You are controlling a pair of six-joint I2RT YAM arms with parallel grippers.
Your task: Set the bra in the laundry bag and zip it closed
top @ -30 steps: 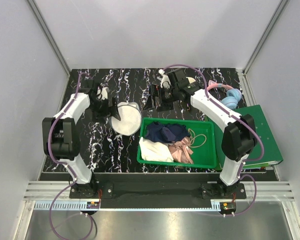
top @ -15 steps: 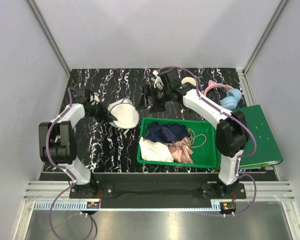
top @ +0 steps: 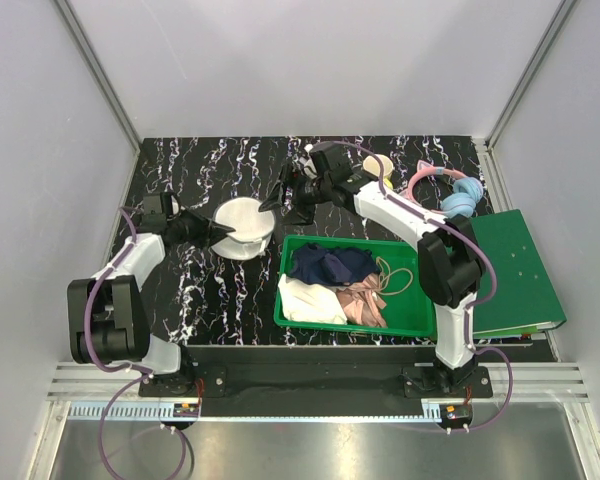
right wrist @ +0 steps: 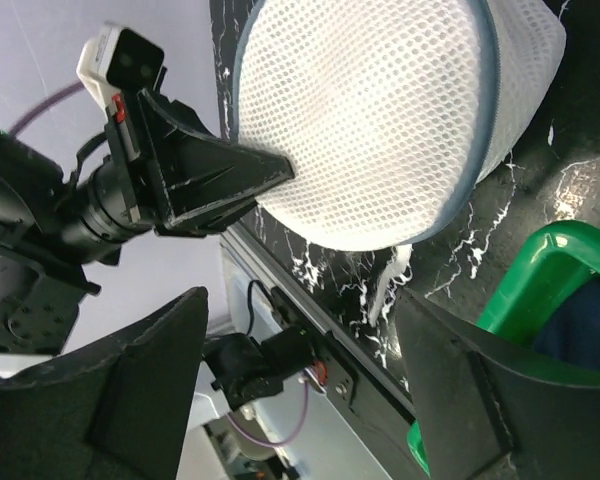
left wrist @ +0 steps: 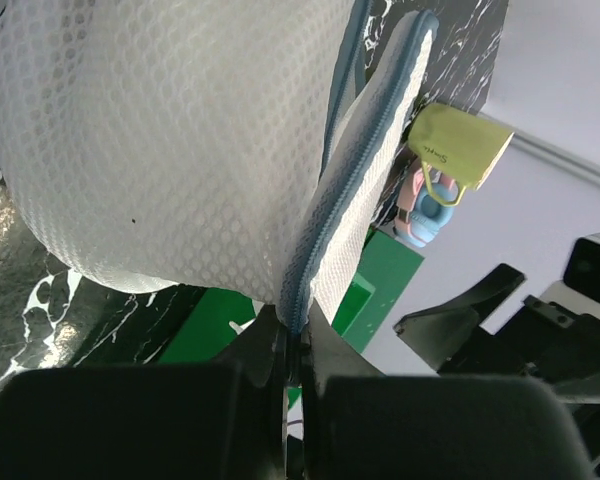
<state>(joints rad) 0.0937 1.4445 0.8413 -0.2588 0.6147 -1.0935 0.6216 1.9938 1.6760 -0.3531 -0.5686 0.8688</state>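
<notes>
The laundry bag's rim is pinched by my left gripper away from the white tab. My right gripper should first hold the zipper's tab end, and then my left gripper should take the nearby zipper.
The laundry bag is a round white mesh case with a blue rim zipper, propped on edge on the black marbled table. My left gripper is shut on the zipper rim at the bag's left side. In the left wrist view the jaws pinch the blue zipper, and the mesh bag fills the upper left of the frame. My right gripper stands open just right of the bag, with nothing between its fingers. The right wrist view shows the bag ahead of that gripper. The bra is hidden.
A green tray with navy, cream and pink garments sits right of the bag, close to its lower edge. Pink-and-blue headphones and a yellow mug lie at the back right, a green binder at the front right.
My left gripper has shut on the bag's rim and pulled back left, tipping the bag onto its edge. My right gripper has moved left toward the bag.
</notes>
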